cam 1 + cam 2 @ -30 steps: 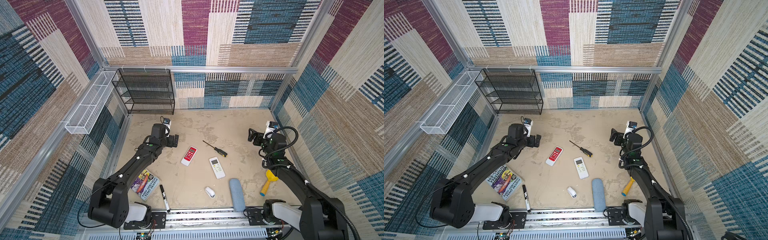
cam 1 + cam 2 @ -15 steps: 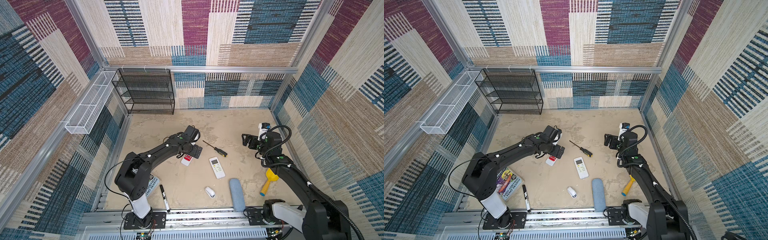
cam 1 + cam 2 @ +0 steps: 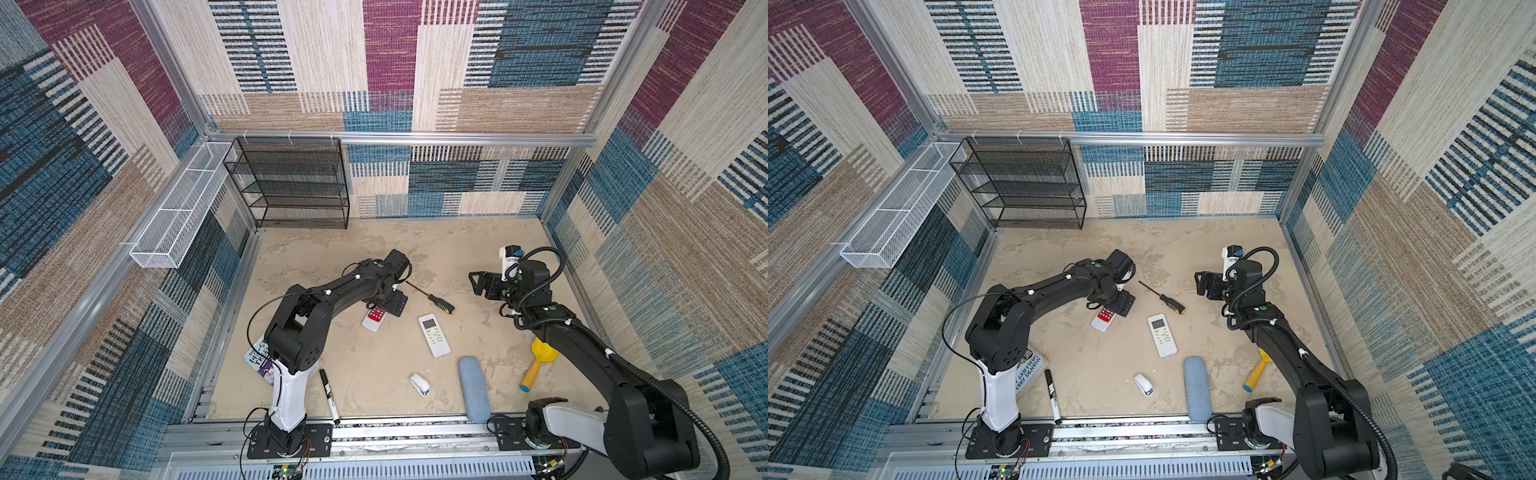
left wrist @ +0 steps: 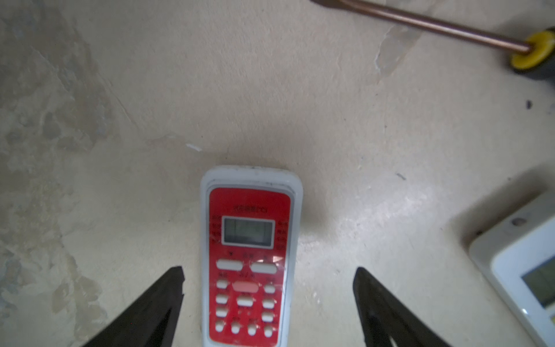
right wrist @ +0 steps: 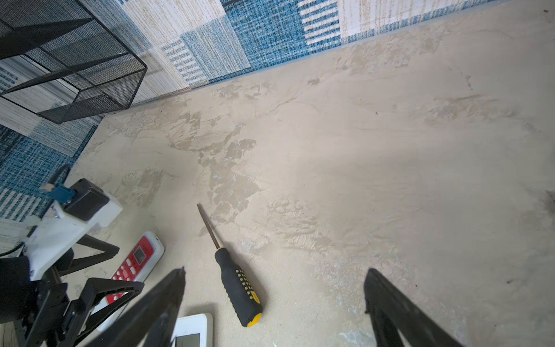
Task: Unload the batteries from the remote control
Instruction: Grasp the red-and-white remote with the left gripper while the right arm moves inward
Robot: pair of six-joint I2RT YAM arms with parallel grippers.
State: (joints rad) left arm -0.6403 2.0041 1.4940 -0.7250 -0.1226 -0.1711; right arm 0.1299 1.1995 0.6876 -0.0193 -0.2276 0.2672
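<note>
I should lift the red-faced remote control (image 3: pixel 374 315) with my left gripper and pass its keypad end (image 3: pixel 371 325) to my right gripper, because the remote control lies face up and its back is hidden.
Two remotes lie face up on the beige floor. The red-faced remote control (image 3: pixel 374 321) (image 3: pixel 1104 322) (image 4: pixel 249 255) sits between the fingers of my left gripper (image 3: pixel 384 308) (image 3: pixel 1116 306) (image 4: pixel 268 270), which is open with a gap on each side and is not touching it. A white remote (image 3: pixel 433 335) (image 3: pixel 1162 335) lies to its right. My right gripper (image 3: pixel 476 282) (image 3: pixel 1202 283) (image 5: pixel 274 273) hangs open and empty above the floor, right of a screwdriver (image 3: pixel 432 298) (image 5: pixel 237 285). The batteries are hidden.
Toward the front lie a blue-grey case (image 3: pixel 473 388), a yellow scraper (image 3: pixel 536 365), a small white gadget (image 3: pixel 419 383), a black marker (image 3: pixel 329 395) and a book (image 3: pixel 259 359). A black mesh rack (image 3: pixel 291 183) stands at the back left, beside a white wire basket (image 3: pixel 178 208).
My left arm has swung from the left side to the middle and lowered its gripper around the red remote. My right gripper has drifted left toward the screwdriver.
</note>
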